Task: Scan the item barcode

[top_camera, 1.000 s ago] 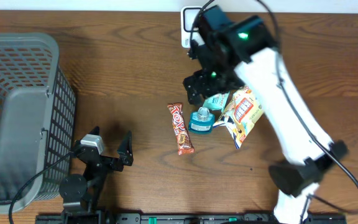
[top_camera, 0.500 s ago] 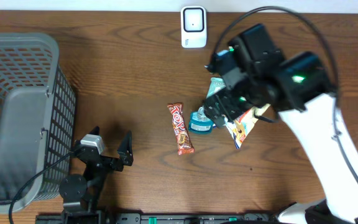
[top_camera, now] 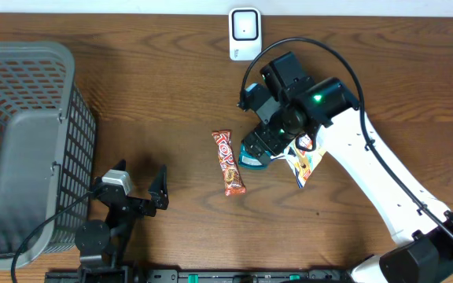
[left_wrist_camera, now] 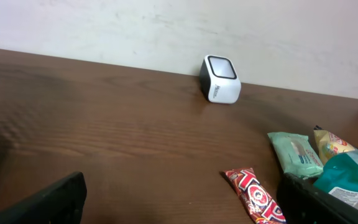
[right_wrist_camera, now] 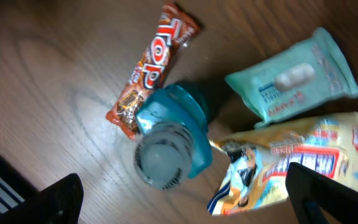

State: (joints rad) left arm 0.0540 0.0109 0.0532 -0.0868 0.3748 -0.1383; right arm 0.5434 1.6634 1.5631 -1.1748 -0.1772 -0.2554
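The grey cap sits straight over the top of the teal bottle, so I expect the whole bottle to swing to the side with it when I tip the cap.
Several items lie at mid-table: a red TOP candy bar, a teal bottle with a grey cap and a colourful snack bag. My right gripper hovers open just above them. In the right wrist view the bottle sits between the open fingers, with the candy bar, a mint-green wipes pack and the snack bag around it. The white barcode scanner stands at the back edge. My left gripper rests open and empty near the front.
A grey mesh basket fills the left side of the table. From the left wrist view, the scanner stands against the wall, and the candy bar and wipes pack lie to the right on bare wood.
My right arm came down and now hangs over the bottle and wipes pack. The items and the left arm stayed put.
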